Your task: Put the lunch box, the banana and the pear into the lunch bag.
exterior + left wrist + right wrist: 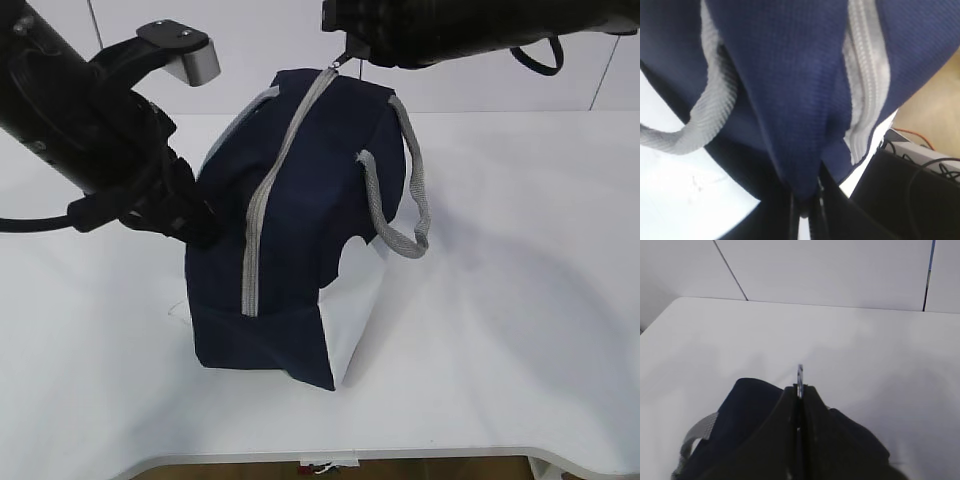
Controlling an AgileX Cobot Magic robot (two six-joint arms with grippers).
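The bag is tilting with my left gripper far below the ring pull, so I should gently lower the pull and move my left gripper to the bag's top (291,84).
The navy lunch bag (300,260) stands on the white table, tilted, its grey zipper (275,180) running closed from the top down the front. My right gripper (345,58) is shut on the zipper's ring pull (800,374) at the bag's top end; the pull pokes out past the right gripper (799,390). On the bag's left side my left gripper (205,225) is shut on a fold of the blue fabric (790,75), which narrows into the left gripper (805,200). The lunch box, the banana and the pear are out of view.
A grey strap handle (400,205) hangs off the bag's right side, another handle (700,115) on the left. The table's front edge (330,458) runs close below the bag. Cables and a dark box (920,175) lie beyond the edge.
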